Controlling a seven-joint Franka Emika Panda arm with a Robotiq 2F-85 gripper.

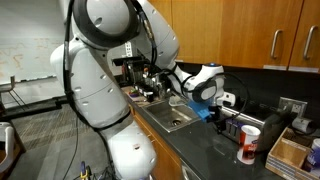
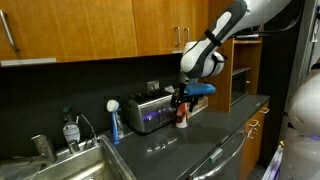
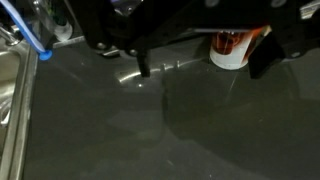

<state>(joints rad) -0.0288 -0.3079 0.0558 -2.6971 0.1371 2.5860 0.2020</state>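
Observation:
My gripper is pointing down at the dark countertop (image 3: pixel 150 120), and the toaster's front (image 2: pixel 150 117) stands upright beyond it. So next I lower my gripper and tilt it level to face the toaster.
My gripper (image 3: pixel 203 70) hangs above a dark countertop (image 3: pixel 150 130) with its jaws wide apart and nothing between them. It comes in from the top of the wrist view, where a red and white cup (image 3: pixel 230 48) stands upright on the counter beyond the fingertips, closer to the right-hand finger (image 3: pixel 264 58). In both exterior views the gripper (image 1: pixel 214 108) (image 2: pixel 184 103) hovers over the counter. The cup (image 2: pixel 183 119) appears just below it from one side. From the other side the cup (image 1: pixel 249 143) stands a short way off.
A steel sink (image 1: pixel 176 119) (image 2: pixel 92 163) is set into the counter. A toaster (image 2: pixel 150 112), a soap bottle (image 2: pixel 69 130) and a blue and white dish brush (image 2: pixel 114 121) stand along the back wall. An open cardboard box (image 1: pixel 290 150) sits at the counter's end. Wooden cabinets (image 2: pixel 90 30) hang overhead.

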